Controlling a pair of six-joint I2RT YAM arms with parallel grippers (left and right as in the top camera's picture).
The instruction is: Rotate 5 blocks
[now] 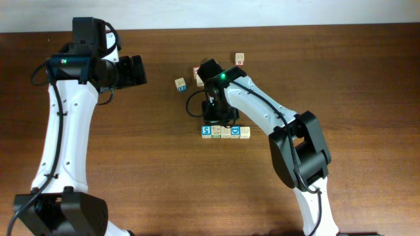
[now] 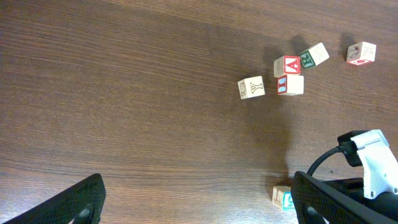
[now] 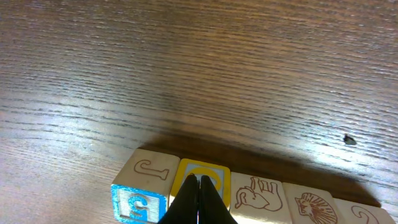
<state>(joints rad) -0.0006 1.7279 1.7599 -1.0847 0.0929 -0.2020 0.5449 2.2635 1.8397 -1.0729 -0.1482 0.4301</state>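
My right gripper is crowding the row's yellow-framed block [image 3: 204, 174], so it should move back out of the way before my left gripper comes in and pushes the row from the blue-faced block's end [image 1: 206, 132].
Five blocks stand side by side in a row [image 1: 225, 132] at the table's middle. Close up in the right wrist view they are a blue-faced block with a J on top [image 3: 151, 170], a yellow-framed block [image 3: 219, 182], an elephant block [image 3: 258, 196], a lion block [image 3: 309, 206] and one cut off at the edge [image 3: 364, 215]. My right gripper [image 3: 199, 182] [image 1: 212, 118] is shut, its tips pressed together over the yellow-framed block's top; nothing is between them. My left gripper [image 1: 138, 70] [image 2: 198, 186] hangs open far to the left, above bare wood.
Loose blocks lie beyond the row: a tan one [image 2: 252, 88] [image 1: 180, 84], two red-printed ones [image 2: 287, 65] [image 2: 290, 84], a green-printed one [image 2: 313, 55] and one further off [image 2: 360, 53] [image 1: 240, 59]. The right arm [image 1: 262, 105] reaches across from the right.
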